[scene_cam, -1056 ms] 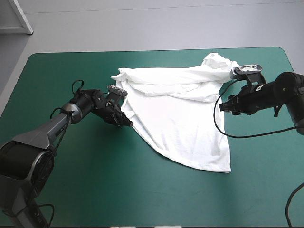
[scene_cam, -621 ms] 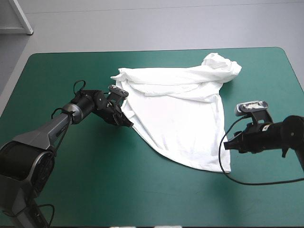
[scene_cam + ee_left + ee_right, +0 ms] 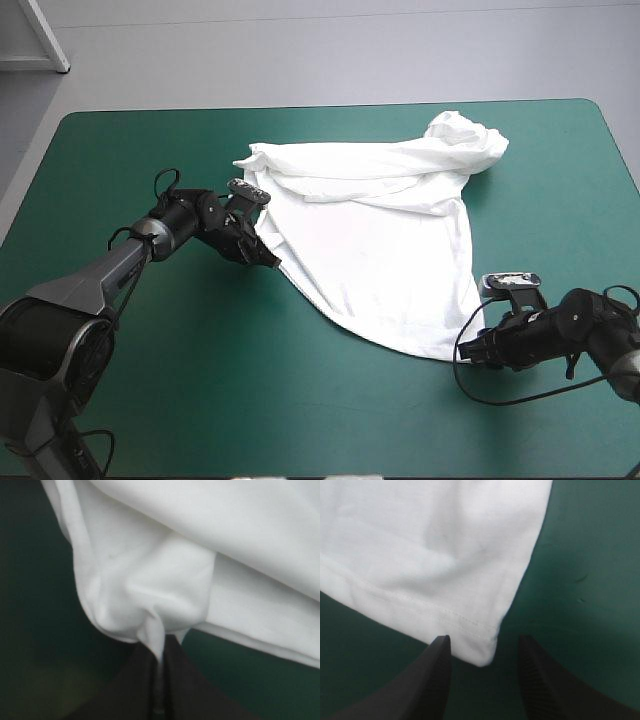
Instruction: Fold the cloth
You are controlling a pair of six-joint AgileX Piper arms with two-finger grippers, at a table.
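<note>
I expect the white T-shirt [image 3: 385,265] to open out much longer and flatter when I lift and spread it, because loose folds [image 3: 350,175] are bunched up along its far side.
The white T-shirt [image 3: 385,230] lies partly spread on the teal-green table, bunched along its far side with a crumpled lump at the far right. My left gripper [image 3: 268,258] is at the shirt's left edge, shut on a pinch of the T-shirt [image 3: 150,600] between its black fingers [image 3: 177,680]. My right gripper [image 3: 472,352] sits low at the shirt's near right corner, open. In the right wrist view the hemmed corner of the T-shirt [image 3: 480,652] lies just ahead of the gripper [image 3: 484,642], between its fingertips and apart from them.
Bare teal-green cover [image 3: 300,410] stretches along the near side and at the far left. The table's right edge [image 3: 630,170] is close to the right arm.
The right arm has swept from the shirt's far right lump along its right side to the near right corner and lowered. The left gripper and shirt have held still.
</note>
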